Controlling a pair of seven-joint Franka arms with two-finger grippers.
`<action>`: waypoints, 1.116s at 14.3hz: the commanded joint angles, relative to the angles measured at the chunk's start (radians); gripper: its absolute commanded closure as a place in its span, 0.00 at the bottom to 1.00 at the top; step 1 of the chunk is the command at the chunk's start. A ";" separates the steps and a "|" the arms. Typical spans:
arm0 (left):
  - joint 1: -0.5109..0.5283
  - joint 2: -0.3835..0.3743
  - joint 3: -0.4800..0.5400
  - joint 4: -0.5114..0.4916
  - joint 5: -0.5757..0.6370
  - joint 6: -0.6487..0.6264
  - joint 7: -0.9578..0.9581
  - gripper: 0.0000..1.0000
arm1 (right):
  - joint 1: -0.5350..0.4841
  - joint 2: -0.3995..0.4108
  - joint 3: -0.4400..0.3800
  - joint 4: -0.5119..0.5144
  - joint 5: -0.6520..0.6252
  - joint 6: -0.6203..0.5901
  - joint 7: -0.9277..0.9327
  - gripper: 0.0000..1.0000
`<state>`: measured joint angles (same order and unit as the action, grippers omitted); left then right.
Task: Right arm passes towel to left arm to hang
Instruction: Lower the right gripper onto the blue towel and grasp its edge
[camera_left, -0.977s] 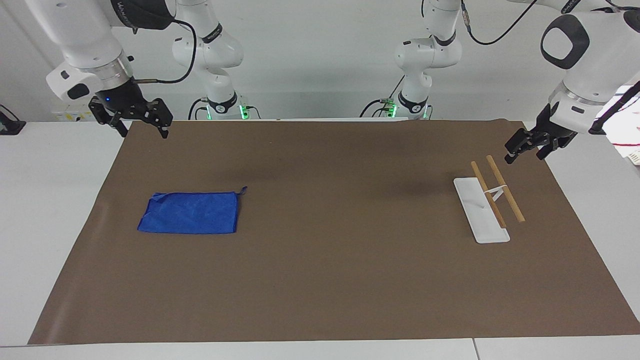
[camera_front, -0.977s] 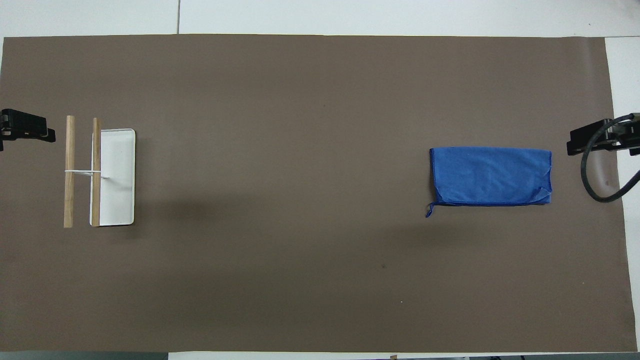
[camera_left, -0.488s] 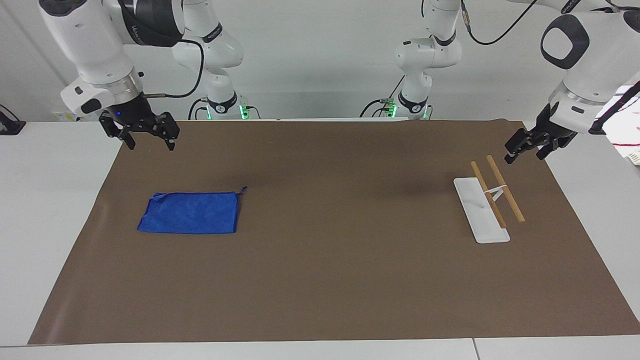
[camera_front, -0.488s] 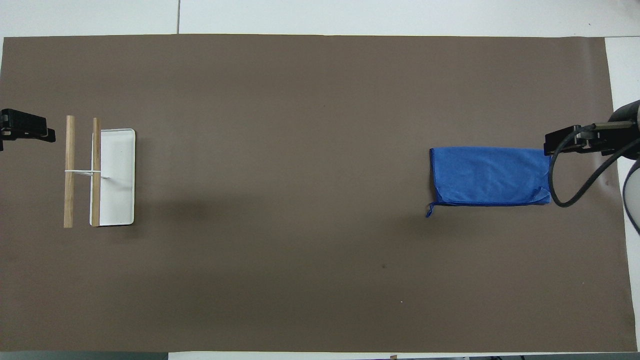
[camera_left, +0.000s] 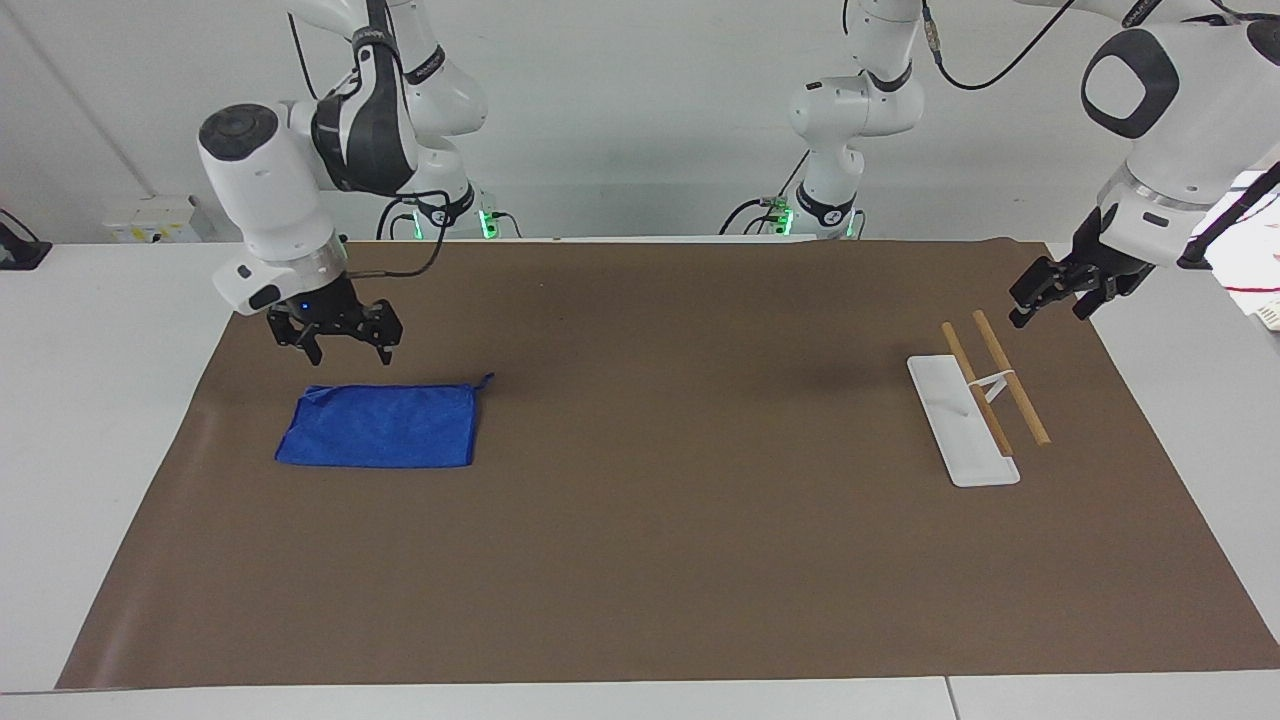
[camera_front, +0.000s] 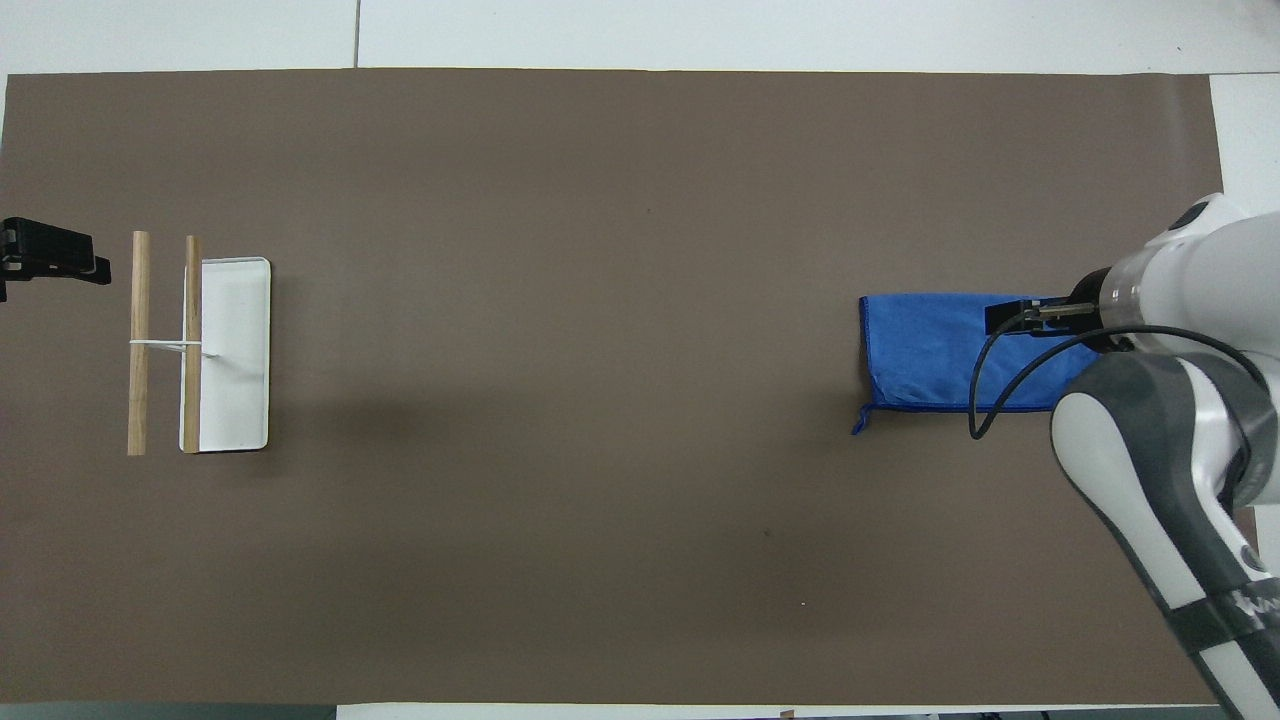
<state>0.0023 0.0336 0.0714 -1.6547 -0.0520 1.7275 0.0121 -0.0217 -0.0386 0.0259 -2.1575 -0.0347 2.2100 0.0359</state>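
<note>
The robot's right gripper has its open fingers pointing down over the blue towel (camera_front: 926, 350), which is lying flat, so it should keep going down until its fingers touch the towel's middle (camera_left: 374, 427) and then close.
The blue towel (camera_left: 380, 427) lies flat on the brown mat toward the right arm's end of the table, its small loop at one corner; it also shows in the overhead view (camera_front: 930, 350). My right gripper (camera_left: 340, 345) is open, fingers pointing down, in the air well above the towel's edge nearest the robots, not touching it. In the overhead view the right gripper (camera_front: 1015, 318) covers part of the towel. My left gripper (camera_left: 1050, 297) waits in the air beside the rack, toward the left arm's end, with its fingers apart; its tip shows in the overhead view (camera_front: 55, 252).
A rack of two wooden bars (camera_left: 995, 388) on a white base (camera_left: 950, 420) stands toward the left arm's end; it also shows in the overhead view (camera_front: 165, 343). The brown mat (camera_left: 660, 520) covers most of the white table.
My right arm has swung in from the table's end and come down, so its open gripper now hangs well above the towel. The left arm, towel and rack have not moved.
</note>
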 joint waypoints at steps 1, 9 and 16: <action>-0.007 -0.028 0.004 -0.028 0.021 0.007 0.000 0.00 | -0.042 0.029 0.005 -0.085 0.015 0.132 -0.043 0.00; -0.007 -0.028 0.004 -0.028 0.021 0.007 0.000 0.00 | -0.083 0.193 0.005 -0.084 0.096 0.284 -0.097 0.00; -0.007 -0.028 0.004 -0.028 0.021 0.007 0.000 0.00 | -0.075 0.232 0.005 -0.085 0.098 0.318 -0.157 0.35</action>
<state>0.0023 0.0336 0.0714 -1.6547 -0.0520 1.7275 0.0121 -0.0923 0.1978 0.0274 -2.2416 0.0404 2.5273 -0.0783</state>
